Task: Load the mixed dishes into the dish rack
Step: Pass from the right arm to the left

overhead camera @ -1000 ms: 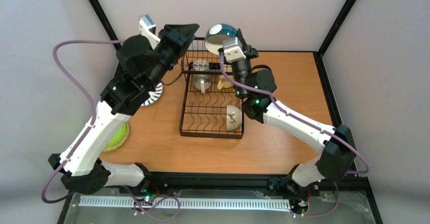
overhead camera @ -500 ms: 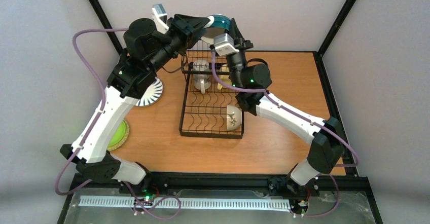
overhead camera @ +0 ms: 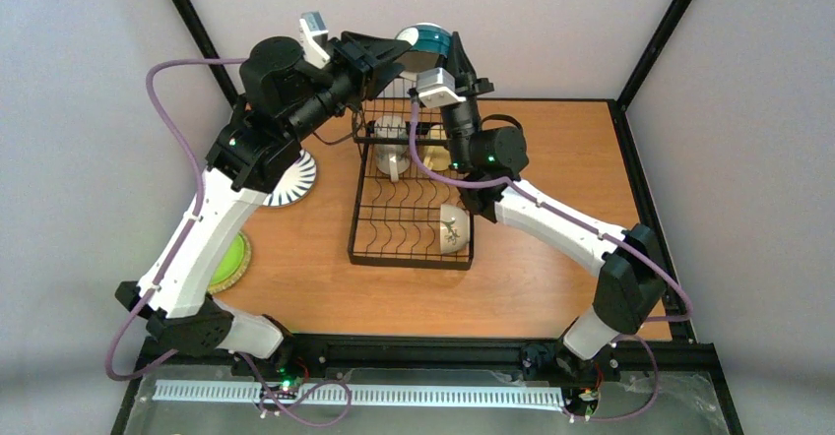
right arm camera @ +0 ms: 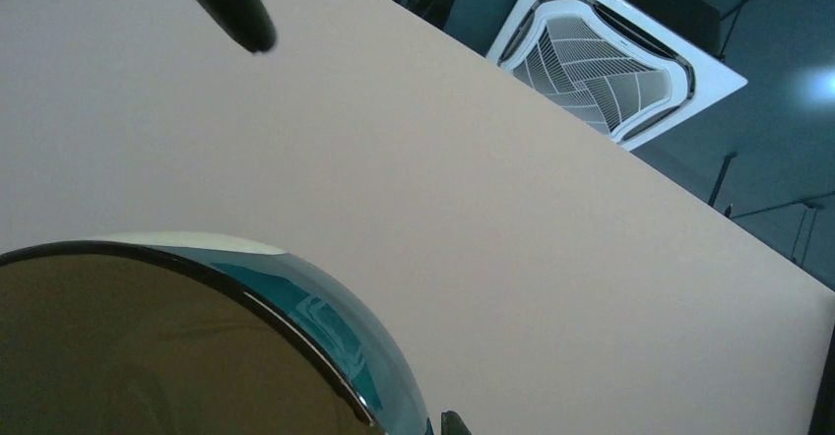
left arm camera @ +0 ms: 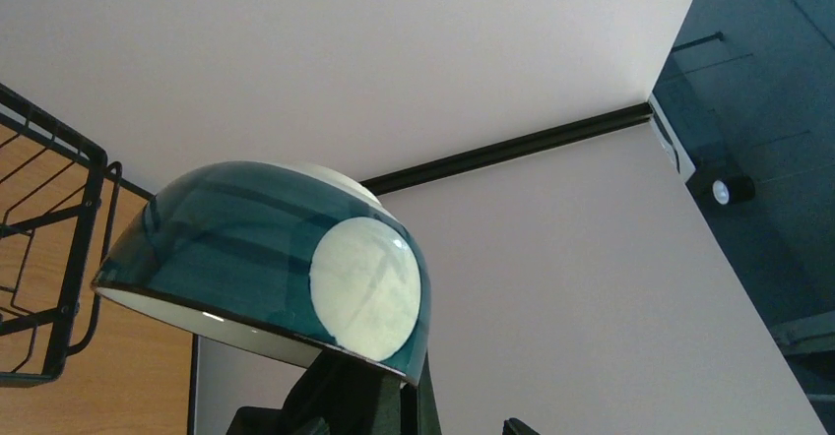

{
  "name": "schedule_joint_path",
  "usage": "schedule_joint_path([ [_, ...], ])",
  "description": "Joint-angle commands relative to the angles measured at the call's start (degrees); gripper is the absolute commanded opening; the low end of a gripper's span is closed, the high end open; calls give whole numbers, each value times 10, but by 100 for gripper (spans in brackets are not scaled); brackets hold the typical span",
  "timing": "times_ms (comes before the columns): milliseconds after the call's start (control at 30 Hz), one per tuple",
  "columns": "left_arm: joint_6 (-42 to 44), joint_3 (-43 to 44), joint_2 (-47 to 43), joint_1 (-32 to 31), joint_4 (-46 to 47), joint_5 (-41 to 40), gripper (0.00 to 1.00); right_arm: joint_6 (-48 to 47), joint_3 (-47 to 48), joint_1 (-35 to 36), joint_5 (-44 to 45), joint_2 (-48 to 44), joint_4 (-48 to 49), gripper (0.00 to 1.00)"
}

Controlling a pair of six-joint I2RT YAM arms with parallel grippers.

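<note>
The robot's right gripper is holding the far side of the teal-and-white bowl [overhead camera: 445, 41], so the left gripper should keep moving closer to the bowl's free rim and close there.
My right gripper [overhead camera: 455, 58] is shut on the rim of the teal-and-white bowl [overhead camera: 426, 43], holding it high above the far end of the black wire dish rack [overhead camera: 409, 261]. The left wrist view shows the bowl [left arm camera: 266, 268] dome up, with black fingers under its rim. My left gripper [overhead camera: 389, 49] is open at the bowl's left side; I cannot tell if it touches. In the rack are a cream mug [overhead camera: 392, 147], a yellow mug [overhead camera: 433, 156] and a cream bowl [overhead camera: 453, 228].
A black-and-white striped plate [overhead camera: 298, 181] lies on the table left of the rack, partly under my left arm. A lime-green plate [overhead camera: 228, 263] sits on a tan one near the left edge. The rack's tall basket end [left arm camera: 59, 258] is close to the bowl.
My left gripper has swung up and to the right, up to the bowl. The right gripper has lifted the bowl a little higher and slightly to the left.
</note>
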Motion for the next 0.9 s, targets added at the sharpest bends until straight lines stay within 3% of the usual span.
schedule_joint_path([
  [0, -19, -3, 11, 5, 4, 22, 100, 7, -14, -3, -23, -33, 81, 2],
  [533, -78, 47, 100, 6, 59, 43, 100, -3, -77, -3, -47, -67, 141, 2],
  [867, -124, 22, 112, 6, 107, 38, 100, -17, -100, -3, -51, -52, 191, 2],
])
